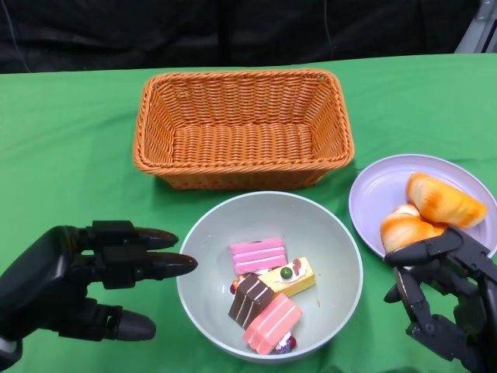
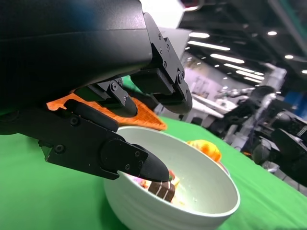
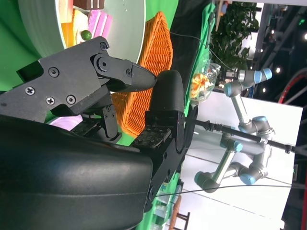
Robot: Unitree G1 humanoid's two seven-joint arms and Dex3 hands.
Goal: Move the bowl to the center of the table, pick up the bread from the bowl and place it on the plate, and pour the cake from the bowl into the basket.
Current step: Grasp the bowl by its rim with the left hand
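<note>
The cake pieces (image 1: 270,295) are in a loose heap on the bowl's smooth inside (image 1: 211,268), so they will all slide out into the basket when the robot pours.
A pale grey-green bowl (image 1: 326,233) sits at the table's near middle with several cake pieces (image 1: 268,299) in it: pink, yellow and brown slices. Two bread rolls (image 1: 443,200) lie on the lilac plate (image 1: 371,196) to the right. The orange wicker basket (image 1: 242,128) stands empty behind the bowl. My left hand (image 1: 81,278) hovers open just left of the bowl, fingers pointing at its rim. My right hand (image 1: 446,299) is at the lower right, its fingertips together, beside the plate's near edge. The left wrist view shows the bowl (image 2: 158,206) close under the fingers (image 2: 124,158).
Green cloth (image 1: 70,148) covers the table. A dark backdrop lies beyond the far edge. The right wrist view shows the basket (image 3: 148,72), the bowl (image 3: 124,28) and a robot arm (image 3: 240,139) off the table.
</note>
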